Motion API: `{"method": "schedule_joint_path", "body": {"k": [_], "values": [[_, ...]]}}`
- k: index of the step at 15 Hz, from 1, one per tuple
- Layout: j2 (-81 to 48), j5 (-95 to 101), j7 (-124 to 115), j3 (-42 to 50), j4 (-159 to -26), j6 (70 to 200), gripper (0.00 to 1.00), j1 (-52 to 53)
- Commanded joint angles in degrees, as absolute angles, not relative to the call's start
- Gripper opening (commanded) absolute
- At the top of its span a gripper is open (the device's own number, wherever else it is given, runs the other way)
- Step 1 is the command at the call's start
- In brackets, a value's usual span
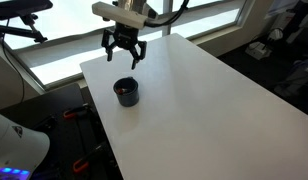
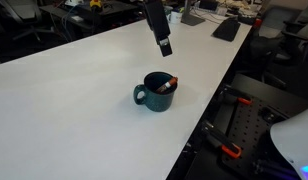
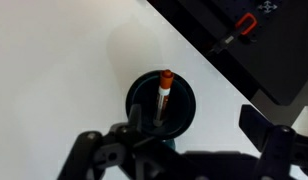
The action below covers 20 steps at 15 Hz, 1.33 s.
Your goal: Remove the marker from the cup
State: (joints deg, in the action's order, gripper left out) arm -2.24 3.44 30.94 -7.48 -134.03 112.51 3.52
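Observation:
My open fingers are lined up across the leaning marker's narrow width (image 3: 165, 90). I should keep going down toward the cup (image 2: 158, 91) until the marker is between them, then close.
A short dark cup (image 1: 126, 92) with a small handle stands on the white table, seen in both exterior views (image 2: 154, 93). In the wrist view the cup (image 3: 180, 108) is seen from above. A marker (image 3: 164, 92) with an orange-red end leans inside it, orange tip up against the rim; its tip also shows in an exterior view (image 2: 171, 83). My gripper (image 1: 124, 58) hangs open above the cup and touches neither it nor the marker. Nothing is between its fingers. In the wrist view the gripper (image 3: 179, 148) frames the cup's near side.
The white table (image 1: 194, 110) has edges close to the cup (image 2: 209, 110). Beyond the edge lies a dark panel with a red-handled tool (image 3: 248, 24). A keyboard (image 2: 226, 28) lies at the table's far end. Windows run behind the arm.

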Motion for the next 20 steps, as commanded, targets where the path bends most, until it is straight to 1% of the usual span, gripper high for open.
{"method": "schedule_joint_path", "body": {"k": [1, 6, 10, 14, 15, 16, 17, 18, 19, 20], "values": [[-2.47, 3.61, 30.96, -6.87, -134.18, 112.50, 1.00, 4.06], [-2.65, 3.59, 30.99, -6.87, -134.08, 112.50, 1.00, 4.05], [-4.24, 4.43, 31.79, -7.40, -136.42, 117.97, 1.00, 4.52], [-5.96, 6.35, 32.67, -7.94, -139.00, 126.11, 1.00, 5.04], [-6.43, 6.96, 32.84, -7.99, -139.54, 127.85, 0.84, 5.10], [-7.00, 7.58, 32.71, -7.96, -139.92, 129.19, 0.99, 5.10], [-7.53, 8.01, 32.62, -7.90, -140.15, 130.26, 0.96, 5.04], [-8.06, 8.20, 32.53, -7.80, -140.37, 131.09, 0.96, 4.90], [-8.47, 8.32, 32.50, -7.76, -140.52, 131.61, 0.77, 4.78], [-8.91, 8.42, 32.45, -7.71, -140.55, 131.87, 0.71, 4.66]]}}
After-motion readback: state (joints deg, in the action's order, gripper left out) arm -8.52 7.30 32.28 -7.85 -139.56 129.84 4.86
